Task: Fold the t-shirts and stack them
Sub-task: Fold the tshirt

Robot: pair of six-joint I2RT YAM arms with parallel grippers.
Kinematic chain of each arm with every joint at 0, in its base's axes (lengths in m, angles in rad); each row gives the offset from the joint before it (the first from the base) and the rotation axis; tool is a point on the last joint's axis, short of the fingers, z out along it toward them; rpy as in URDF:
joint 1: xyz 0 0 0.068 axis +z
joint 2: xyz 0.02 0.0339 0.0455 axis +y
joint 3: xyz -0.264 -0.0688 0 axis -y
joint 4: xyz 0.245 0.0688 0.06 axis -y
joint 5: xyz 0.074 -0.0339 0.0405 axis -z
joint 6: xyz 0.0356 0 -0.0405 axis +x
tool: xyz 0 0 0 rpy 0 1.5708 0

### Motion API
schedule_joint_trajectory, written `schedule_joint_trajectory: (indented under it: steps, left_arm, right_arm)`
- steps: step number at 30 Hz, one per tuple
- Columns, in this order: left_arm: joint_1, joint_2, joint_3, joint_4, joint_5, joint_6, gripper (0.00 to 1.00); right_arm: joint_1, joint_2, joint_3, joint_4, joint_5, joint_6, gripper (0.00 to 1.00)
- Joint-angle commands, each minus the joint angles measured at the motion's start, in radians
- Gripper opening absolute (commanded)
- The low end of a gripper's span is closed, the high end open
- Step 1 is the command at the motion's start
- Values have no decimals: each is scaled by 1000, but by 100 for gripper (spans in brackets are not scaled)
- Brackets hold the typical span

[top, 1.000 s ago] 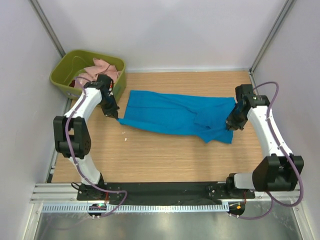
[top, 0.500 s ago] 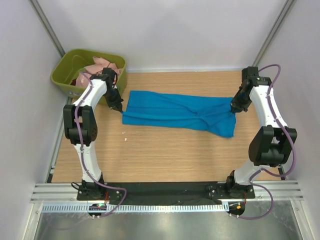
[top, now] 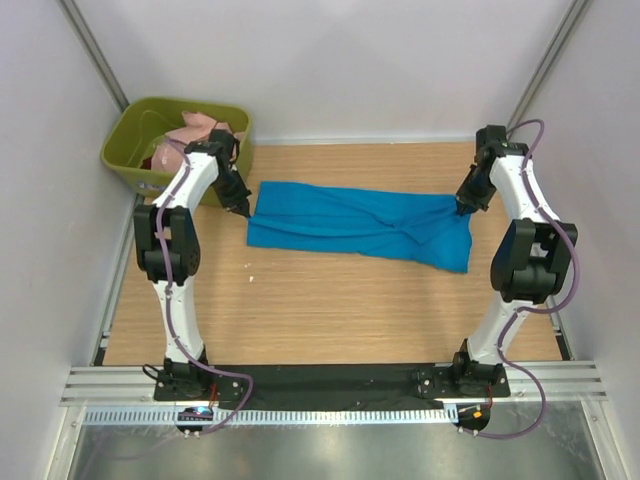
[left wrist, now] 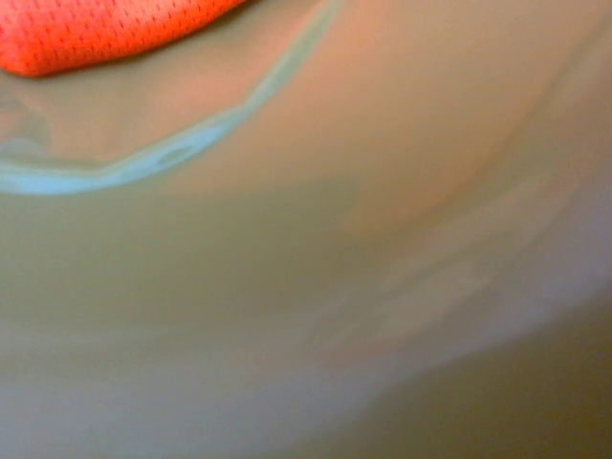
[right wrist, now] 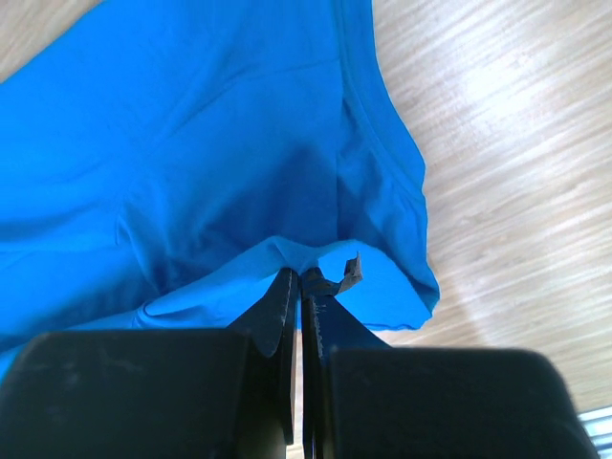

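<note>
My right gripper has the blue t-shirt's held edge [top: 352, 232] stretched across its spread cloth. My right gripper should carry on toward the t-shirt's far edge [top: 428, 195] and let go there.
The bright blue t-shirt [top: 350, 225] lies stretched left to right on the wooden table. My left gripper [top: 242, 211] sits at its far left corner, apparently shut on the cloth. Its own wrist view is blurred and shows no jaws. My right gripper [top: 463, 207] is at the shirt's far right corner. In the right wrist view my right gripper [right wrist: 301, 277] is shut on a fold of the blue t-shirt [right wrist: 191, 143]. The pale pink t-shirt [top: 205, 130] lies in the tub. Red-orange cloth [left wrist: 96, 29] shows at the top left of the left wrist view.
The olive-green tub [top: 125, 135] stands at the back left corner, just beside my left arm; its wall [left wrist: 287, 287] fills the left wrist view. White walls and metal posts enclose the table [top: 330, 310] on three sides.
Both grippers have moved toward the back of the table, drawing the blue t-shirt's two ends with them. The shirt now lies straighter and farther back.
</note>
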Motion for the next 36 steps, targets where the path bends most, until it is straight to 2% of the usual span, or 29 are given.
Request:
schedule_joint_trajectory:
  steps: [1,22,25,26,28,29,33,36]
  left_arm:
    - [-9,75,17,80,2,36,0]
    - [-20,224,161,84,-9,-21,1]
    - [-25,217,165,84,-21,-20,26]
    - [-25,211,165,85,-32,-18,32]
    - [-29,197,168,76,-47,-12,46]
    - [-34,177,165,64,-55,0,50]
    - [-57,85,107,67,-81,39,57]
    - [-90,1,14,85,-81,68,60]
  right_arm:
    - [-6,20,65,43,24,-14,1]
    - [-23,264,266,68,18,-25,1]
    - [-23,293,270,103,-9,-12,2]
    - [-23,310,281,105,-20,-11,4]
    - [-23,327,298,96,-41,-2,17]
    - [-25,334,309,85,-40,0,22]
    - [-23,338,372,-25,72,14,48]
    - [-25,290,357,-113,168,23,55]
